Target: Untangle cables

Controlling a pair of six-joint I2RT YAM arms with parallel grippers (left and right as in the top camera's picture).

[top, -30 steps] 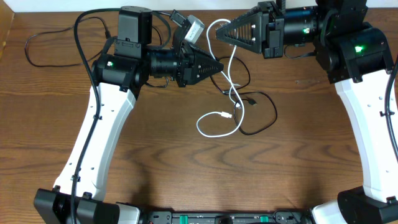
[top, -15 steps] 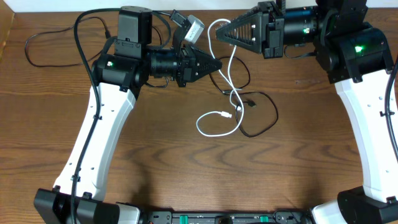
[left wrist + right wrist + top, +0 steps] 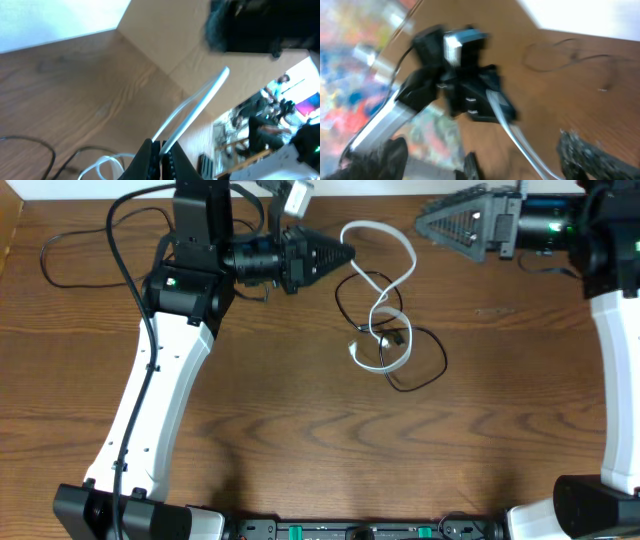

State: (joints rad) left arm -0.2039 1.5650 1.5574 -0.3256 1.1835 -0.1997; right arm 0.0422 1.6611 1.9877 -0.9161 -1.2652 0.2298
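Note:
The white cable in my left gripper runs through the black cable's loops point(image 3: 374, 329), so I need to hold the white cable up while my right gripper pulls the black cable away point(image 3: 398, 337).
The cables lie in a loose tangle at the table's middle back. The white cable point(image 3: 405, 250) loops from my left gripper point(image 3: 350, 252) out to the right and down into the knot, where black cables point(image 3: 435, 360) curl around it. In the left wrist view my left gripper point(image 3: 161, 152) is shut on the white cable point(image 3: 195, 107), which rises away from the jaws; black cables point(image 3: 30, 142) lie below. My right gripper point(image 3: 420, 222) hangs open, apart from the cables. In its blurred wrist view the right gripper point(image 3: 487, 156) stands wide, with the white cable point(image 3: 512, 132) running beyond the fingers, untouched.
A long thin black wire point(image 3: 70, 255) lies on the wood at the back left. The left arm point(image 3: 465, 85) faces the right wrist camera. The table's back edge point(image 3: 360, 194) runs just behind both grippers.
My right gripper has opened, let go of the white cable and drawn back to the right. My left gripper has shut on the white cable and moved toward the back, shrinking the lower loop.

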